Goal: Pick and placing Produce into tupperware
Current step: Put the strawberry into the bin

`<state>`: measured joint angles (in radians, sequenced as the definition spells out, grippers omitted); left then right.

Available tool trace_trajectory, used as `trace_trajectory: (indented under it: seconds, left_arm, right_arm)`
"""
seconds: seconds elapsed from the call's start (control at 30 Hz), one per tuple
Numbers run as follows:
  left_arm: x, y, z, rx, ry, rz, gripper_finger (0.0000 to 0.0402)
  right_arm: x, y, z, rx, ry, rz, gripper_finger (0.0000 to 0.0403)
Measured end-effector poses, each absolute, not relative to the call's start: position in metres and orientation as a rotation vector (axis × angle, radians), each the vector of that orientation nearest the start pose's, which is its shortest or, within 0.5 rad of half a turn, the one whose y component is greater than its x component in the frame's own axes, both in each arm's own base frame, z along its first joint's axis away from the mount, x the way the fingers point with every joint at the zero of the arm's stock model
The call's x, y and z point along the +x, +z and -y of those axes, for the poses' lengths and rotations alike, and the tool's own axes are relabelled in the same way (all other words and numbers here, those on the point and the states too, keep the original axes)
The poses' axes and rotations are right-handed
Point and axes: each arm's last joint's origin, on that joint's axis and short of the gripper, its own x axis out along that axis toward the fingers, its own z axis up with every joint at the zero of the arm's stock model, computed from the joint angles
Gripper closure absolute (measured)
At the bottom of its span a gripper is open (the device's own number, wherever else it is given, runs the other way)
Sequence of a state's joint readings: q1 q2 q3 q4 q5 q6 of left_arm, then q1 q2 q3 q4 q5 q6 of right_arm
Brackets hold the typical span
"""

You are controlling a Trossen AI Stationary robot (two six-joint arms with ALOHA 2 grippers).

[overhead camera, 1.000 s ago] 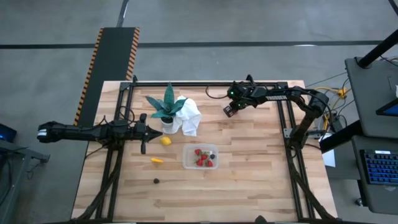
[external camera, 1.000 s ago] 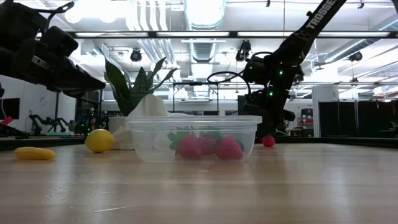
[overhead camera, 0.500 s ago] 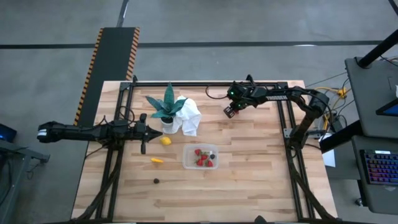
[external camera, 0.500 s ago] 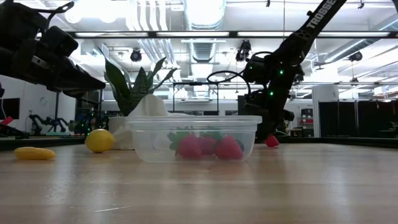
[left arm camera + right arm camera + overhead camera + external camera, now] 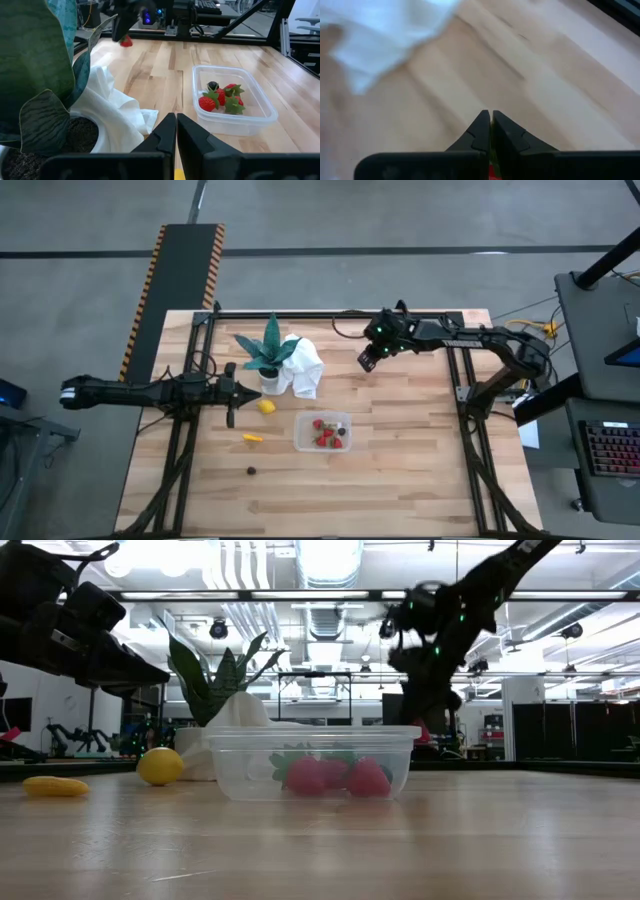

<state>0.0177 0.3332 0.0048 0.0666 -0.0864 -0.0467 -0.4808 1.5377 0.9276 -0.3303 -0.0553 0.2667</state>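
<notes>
My right gripper is carrying the held strawberry (image 5: 126, 41), which hangs clear of the wood, and the tupperware stands open. My right gripper continues to carry until it is over the strawberries inside (image 5: 327, 434).
The clear tupperware (image 5: 322, 431) stands on the table's middle with four strawberries (image 5: 220, 97) and a dark round piece (image 5: 213, 85) inside. A lemon (image 5: 266, 406), a yellow-orange piece (image 5: 252, 437) and a tiny dark one (image 5: 251, 471) lie on the table to its left. My right gripper (image 5: 366, 361) hangs over the far part of the table, shut on a red strawberry (image 5: 126, 42). My left gripper (image 5: 243, 392) is shut and waits beside the potted plant (image 5: 268, 352), just far of the lemon. My right gripper pinches the strawberry (image 5: 492, 171) between its two fingers, coming at it from above and slanting down. Only a sliver of red shows between the fingers in the right wrist view. The strawberry (image 5: 423, 732) is lifted clear of the table.
A green spiky potted plant and a white cloth (image 5: 305, 368) sit left of my right gripper, at the far left of the table. Black frame rails (image 5: 330, 314) run along the table's far and side edges. Bare wood lies between the right gripper and the tupperware.
My right gripper has risen from the table with the strawberry. A second ago the berry lay on the wood under the fingers; now it hangs clear above the tabletop. The left arm has kept still.
</notes>
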Motion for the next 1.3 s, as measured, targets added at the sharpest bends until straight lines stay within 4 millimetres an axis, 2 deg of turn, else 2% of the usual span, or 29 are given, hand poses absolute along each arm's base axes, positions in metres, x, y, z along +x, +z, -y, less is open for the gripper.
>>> trace_trajectory:
  seconds: [0.2,0.4,0.5,0.63,0.9,1.13,1.3]
  left_arm:
    - [0.115,0.143,-0.005,-0.037,0.11,-0.257,0.0402]
    - [0.115,0.143,-0.005,-0.038,0.11,-0.256,0.0402]
    - [0.115,0.143,-0.005,-0.038,0.11,-0.255,0.0402]
    - [0.115,0.143,-0.005,-0.038,0.11,-0.254,0.0402]
    - [0.115,0.143,-0.005,-0.038,0.11,-0.253,0.0402]
    - [0.115,0.143,-0.005,-0.038,0.11,-0.253,0.0402]
    - [0.115,0.143,-0.005,-0.038,0.11,-0.254,0.0402]
  right_arm:
    - [0.284,0.226,0.094,0.435,-0.34,-0.745,0.0395]
    - [0.3,0.241,0.045,0.381,-0.175,-0.63,0.0395]
    - [0.312,0.24,0.022,0.35,-0.092,-0.583,0.0395]
    - [0.324,0.226,-0.003,0.315,-0.046,-0.594,0.0395]
    - [0.341,0.194,-0.023,0.3,-0.017,-0.644,0.0395]
    - [0.355,0.187,-0.037,0.293,0.035,-0.669,0.0395]
    - [0.356,0.18,-0.038,0.292,0.038,-0.721,0.0395]
